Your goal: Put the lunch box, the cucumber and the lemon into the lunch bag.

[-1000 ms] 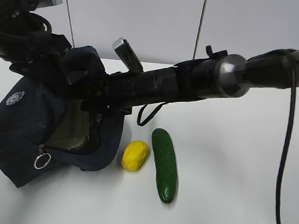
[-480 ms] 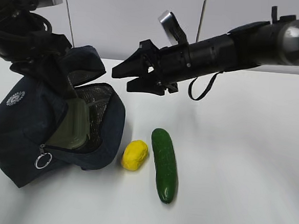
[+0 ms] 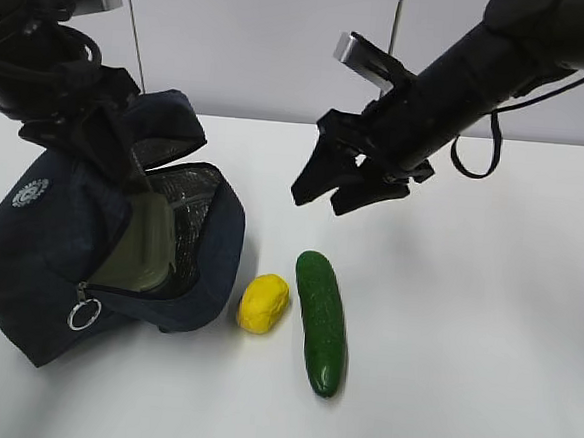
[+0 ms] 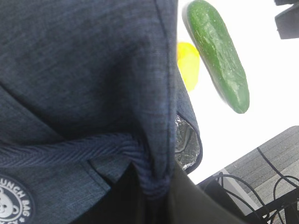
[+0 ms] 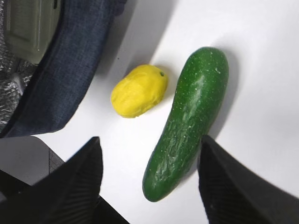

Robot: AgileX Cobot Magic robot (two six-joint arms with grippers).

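The cucumber (image 3: 322,322) will fit whole inside the lunch bag when I lower it in, because a silver-lined gap (image 3: 190,228) stays open next to the lunch box.
The navy lunch bag (image 3: 39,251) lies on its side at the left with its mouth facing right. My left gripper (image 3: 126,162) is shut on the fabric by its handle (image 4: 152,186), holding the flap up. The lunch box (image 3: 148,244) stands inside the mouth, its sage-green lid showing (image 5: 28,23). On the table just right of the bag lie the yellow lemon (image 3: 264,303) and the dark green cucumber (image 3: 321,321). My right gripper (image 3: 321,201) hangs open and empty above them. In the right wrist view the cucumber's (image 5: 189,121) near end lies between the spread fingers (image 5: 79,177), the lemon (image 5: 138,91) left of it.
A silver lining shows inside the bag's mouth (image 3: 198,197). A metal ring pull (image 3: 83,314) hangs at the bag's front. The white table (image 3: 482,373) stretches right of the cucumber. A black strap (image 3: 472,156) dangles from the right arm.
My right arm has drawn back out of the bag's mouth and swung right, its open jaws now tilted down over the lemon and cucumber. The lunch box stays in the bag.
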